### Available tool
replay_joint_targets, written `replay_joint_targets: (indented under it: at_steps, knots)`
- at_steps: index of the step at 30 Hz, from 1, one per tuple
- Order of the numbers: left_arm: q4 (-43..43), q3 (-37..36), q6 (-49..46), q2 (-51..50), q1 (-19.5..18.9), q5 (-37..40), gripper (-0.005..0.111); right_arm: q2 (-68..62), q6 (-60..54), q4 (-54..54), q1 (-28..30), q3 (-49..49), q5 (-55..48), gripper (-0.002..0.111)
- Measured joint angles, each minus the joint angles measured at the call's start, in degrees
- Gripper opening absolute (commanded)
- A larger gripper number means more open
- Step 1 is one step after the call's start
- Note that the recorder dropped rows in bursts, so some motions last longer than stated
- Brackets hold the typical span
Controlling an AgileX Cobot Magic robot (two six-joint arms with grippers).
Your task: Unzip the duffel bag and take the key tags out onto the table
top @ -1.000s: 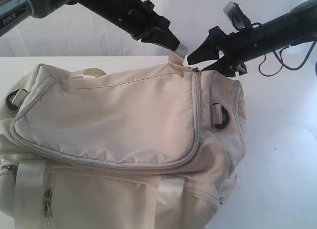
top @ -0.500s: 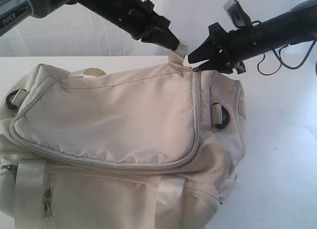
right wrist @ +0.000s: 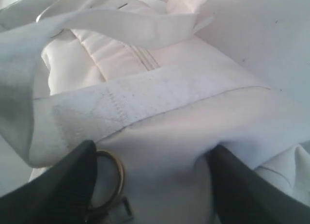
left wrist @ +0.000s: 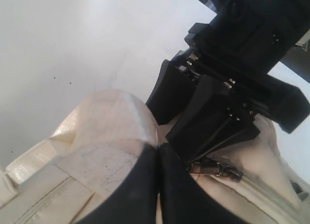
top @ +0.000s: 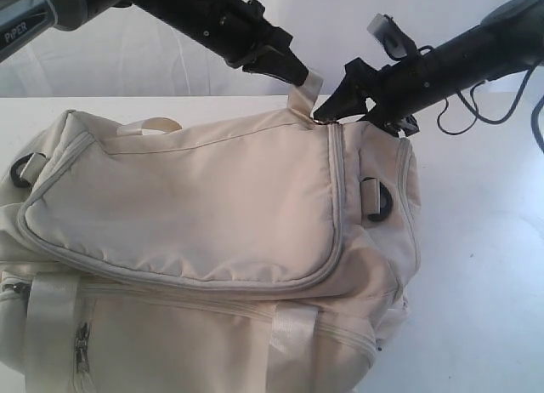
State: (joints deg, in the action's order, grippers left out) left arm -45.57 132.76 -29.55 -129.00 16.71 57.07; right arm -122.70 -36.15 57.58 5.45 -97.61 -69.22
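Observation:
My open right gripper has a finger against the zipper ring [right wrist: 119, 178], so next I center its fingers over the ring before I grip the zipper pull [right wrist: 114, 212].
The cream-white duffel bag [top: 195, 197] lies zipped on the white table [top: 484, 240] and fills most of the exterior view. My left gripper [top: 299, 75] [left wrist: 158, 153] is shut on a white webbing tab [top: 308, 88] [left wrist: 106, 132] at the bag's far top corner, holding it up. My right gripper [top: 325, 111] [right wrist: 152, 153] is open, its fingers spread over the bag fabric at that same corner. The metal zipper pull [left wrist: 215, 169] and its ring [right wrist: 116, 178] sit right beside one right finger [right wrist: 72, 180]. The key tags are hidden.
A black D-ring [top: 380, 202] hangs at the bag's right end and another [top: 21, 172] at its left end. A side-pocket zipper [top: 81, 342] and a webbing handle [top: 293, 325] face the front. Bare table lies right of the bag.
My right gripper has moved left and slightly down, closing in on the zipper pull at the bag's top corner. The left gripper still holds the tab in place.

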Motion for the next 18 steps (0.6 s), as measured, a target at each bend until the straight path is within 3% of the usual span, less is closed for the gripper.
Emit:
replay_joint_targets:
  at_steps: [11,18]
  knots:
    - [0.2,0.0,-0.1,0.3,0.0,-0.4,0.000,2.4,0.0,0.9,0.0,0.0,0.4,0.062]
    - [1.1,0.0,0.0,0.3,0.0,-0.8,0.000,5.2,-1.6,-2.0,-0.1,-0.4,-0.1,0.071]
